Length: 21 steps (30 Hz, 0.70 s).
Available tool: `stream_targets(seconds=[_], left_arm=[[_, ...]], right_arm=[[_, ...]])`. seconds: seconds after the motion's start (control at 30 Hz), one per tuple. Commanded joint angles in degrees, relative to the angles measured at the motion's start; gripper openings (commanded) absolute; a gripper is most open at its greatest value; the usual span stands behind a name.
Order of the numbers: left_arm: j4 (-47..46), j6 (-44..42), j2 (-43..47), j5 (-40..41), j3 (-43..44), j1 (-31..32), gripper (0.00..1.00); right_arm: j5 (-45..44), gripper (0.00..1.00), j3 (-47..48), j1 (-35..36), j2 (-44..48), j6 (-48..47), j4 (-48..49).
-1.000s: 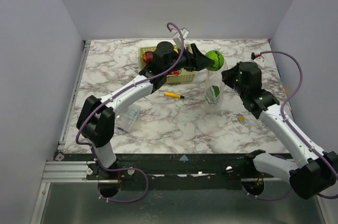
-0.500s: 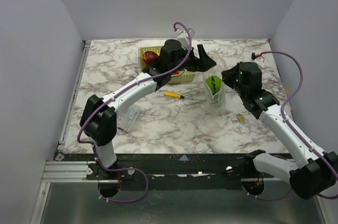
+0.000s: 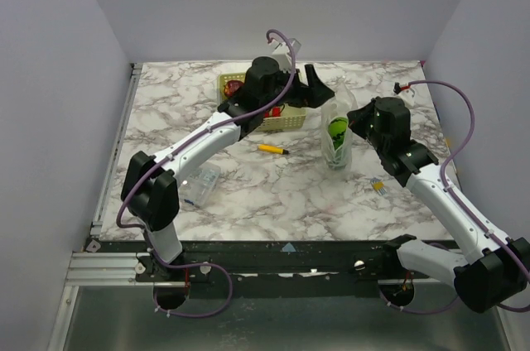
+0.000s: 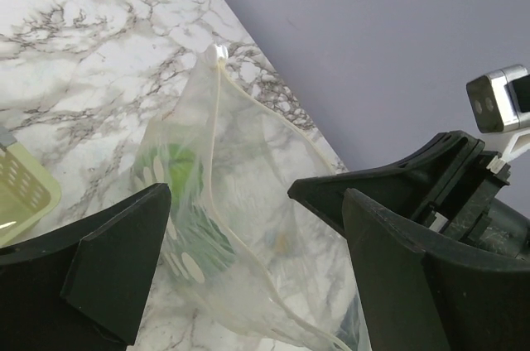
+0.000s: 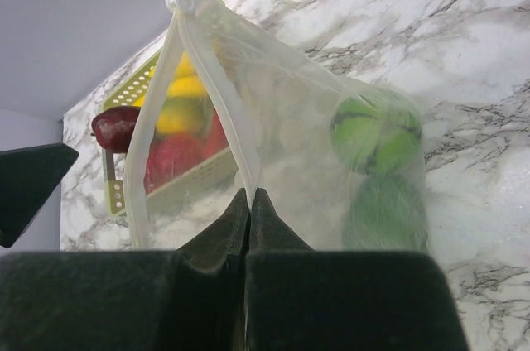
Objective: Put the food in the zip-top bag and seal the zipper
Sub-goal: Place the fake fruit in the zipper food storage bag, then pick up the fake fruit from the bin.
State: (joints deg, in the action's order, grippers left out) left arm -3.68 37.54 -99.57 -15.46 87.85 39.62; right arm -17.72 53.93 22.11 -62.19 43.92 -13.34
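Note:
My open left gripper should move next toward the dark red fruit (image 3: pixel 233 88), which stands above the basket rim (image 3: pixel 220 90), and close around the fruit's sides.
The clear zip-top bag (image 3: pixel 337 142) hangs upright right of centre, mouth up. My right gripper (image 3: pixel 356 119) is shut on its top edge; in the right wrist view the right gripper (image 5: pixel 249 198) pinches the zipper (image 5: pixel 217 94) strip. Two green pieces of food (image 5: pixel 377 132) lie inside the bag (image 5: pixel 290 119). My left gripper (image 3: pixel 319 90) stands open just above and behind the bag mouth, holding nothing. In its own view the left gripper (image 4: pixel 248 243) looks down on the bag (image 4: pixel 248 202) and the green food (image 4: pixel 178 169). Red and yellow food (image 5: pixel 178 152) sits in the basket.
The yellow-green mesh basket (image 3: pixel 290 122) stands at the back under my left arm. A thin yellow-and-black stick (image 3: pixel 272 150) lies in front of it. A flat clear packet (image 3: pixel 203 181) lies at the left, a small yellow item (image 3: pixel 378 187) at the right.
A second ago my left gripper held a green round food over the bag. It has opened, the food has dropped into the bag, and the gripper has drawn back slightly left.

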Motion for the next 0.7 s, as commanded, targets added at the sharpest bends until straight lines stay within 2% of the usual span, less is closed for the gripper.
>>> stream_targets(seconds=[0.0,0.17,0.33,0.47,0.57,0.67], left_arm=[[-1.03,-0.74,2.79,1.38,0.59,-2.43,0.85],[-2.3,-0.57,2.77,1.12,-0.67,-7.14,0.85],[0.61,0.91,1.28,4.82,-0.23,-13.3,0.84],[3.57,3.63,0.24,16.38,-0.43,-16.1,0.84],[12.62,9.6,-1.66,26.67,2.3,-17.95,0.88],[27.04,18.11,-5.08,35.27,8.59,-19.84,0.89]], right_arm=[[-0.2,0.01,-0.23,-0.2,0.53,-0.77,0.22],[-0.38,0.01,-0.27,-0.22,0.58,-0.95,0.03],[-0.61,0.01,-0.22,-0.2,0.47,-0.99,-0.02],[-0.64,0.01,-0.23,-0.18,-0.12,-0.96,-0.02],[-0.46,0.01,-0.2,-0.18,-0.72,-0.73,0.0],[-0.09,0.01,-0.39,-0.16,-1.17,-0.67,0.49]])
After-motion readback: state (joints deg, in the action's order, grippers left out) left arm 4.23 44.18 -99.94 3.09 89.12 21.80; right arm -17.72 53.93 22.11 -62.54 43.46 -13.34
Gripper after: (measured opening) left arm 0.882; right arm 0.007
